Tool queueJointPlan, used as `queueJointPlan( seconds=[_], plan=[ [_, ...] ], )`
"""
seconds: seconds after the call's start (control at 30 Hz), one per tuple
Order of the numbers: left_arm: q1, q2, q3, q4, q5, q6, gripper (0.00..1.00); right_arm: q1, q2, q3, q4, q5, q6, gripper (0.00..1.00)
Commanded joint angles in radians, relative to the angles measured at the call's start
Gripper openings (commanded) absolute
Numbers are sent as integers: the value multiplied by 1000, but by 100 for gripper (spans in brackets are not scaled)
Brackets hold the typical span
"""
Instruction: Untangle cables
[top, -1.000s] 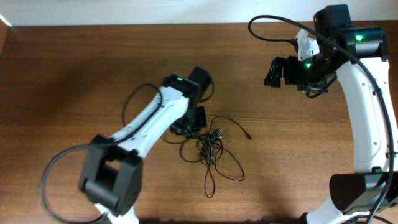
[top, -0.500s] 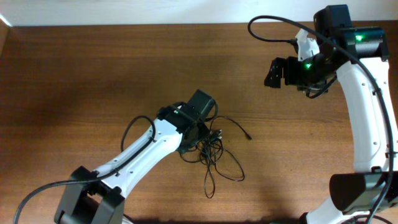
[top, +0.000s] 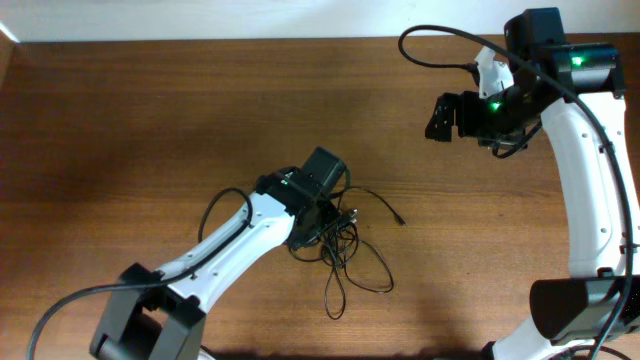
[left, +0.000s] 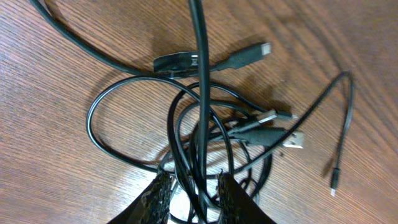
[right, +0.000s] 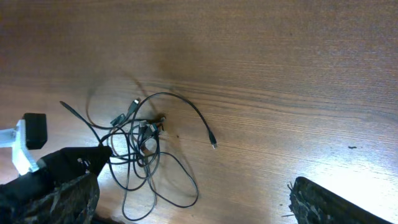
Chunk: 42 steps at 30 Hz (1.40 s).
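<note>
My left gripper should lift the tangle, because several crossed strands of cable (left: 193, 163) are bunched up at it. My right gripper can then take the loose loops (top: 343, 246) and pull them away.
The cables (top: 345, 250) are a tangle of thin black cords with loose loops on the wooden table, just right of centre. One plug end (top: 400, 220) trails off to the right. My left gripper (top: 318, 228) is down on the tangle's left part. In the left wrist view its fingers (left: 193, 186) stand either side of several strands of the cables (left: 236, 127), with gaps showing beside them; silvery plug tips lie ahead. My right gripper (top: 440, 117) is open and empty, high at the back right. The right wrist view (right: 194, 186) shows the cables (right: 146, 140) from afar.
The brown wooden table (top: 120, 130) has a white wall along its back edge. The left arm's white links (top: 230, 245) cross the table's front left. The right arm's column (top: 590, 180) stands along the right edge.
A second ago my left gripper was beside the tangle's upper left; it has moved onto the tangle with its fingers around strands. Since half a second ago almost nothing moved. The right arm is still.
</note>
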<state>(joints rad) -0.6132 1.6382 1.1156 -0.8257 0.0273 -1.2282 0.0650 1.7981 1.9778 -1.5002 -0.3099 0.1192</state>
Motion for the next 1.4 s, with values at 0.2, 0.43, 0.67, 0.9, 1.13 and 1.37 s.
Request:
queueJointPlan(
  seconds=[0.2,0.43,0.67,0.9,1.13,1.37],
  plan=[
    [2,45,-18,3,-31,7,6,1,-6,8,-3,13,-12,99],
    [84,-39,149,3,115,558,0,1,-6,8,1,7,-12,99],
    [173,-101,375,3,378,702,0,20,-6,8,65,-167,-12,95],
    [326,-101,399,40,652,699,0,197,-6,8,184,-184,63,79],
    [383,-101,399,51,703,695,0,341,-5,8,272,-184,178,72],
    [482,-101,399,51,810,565,0,386,11,8,276,-187,87,52]
  ],
)
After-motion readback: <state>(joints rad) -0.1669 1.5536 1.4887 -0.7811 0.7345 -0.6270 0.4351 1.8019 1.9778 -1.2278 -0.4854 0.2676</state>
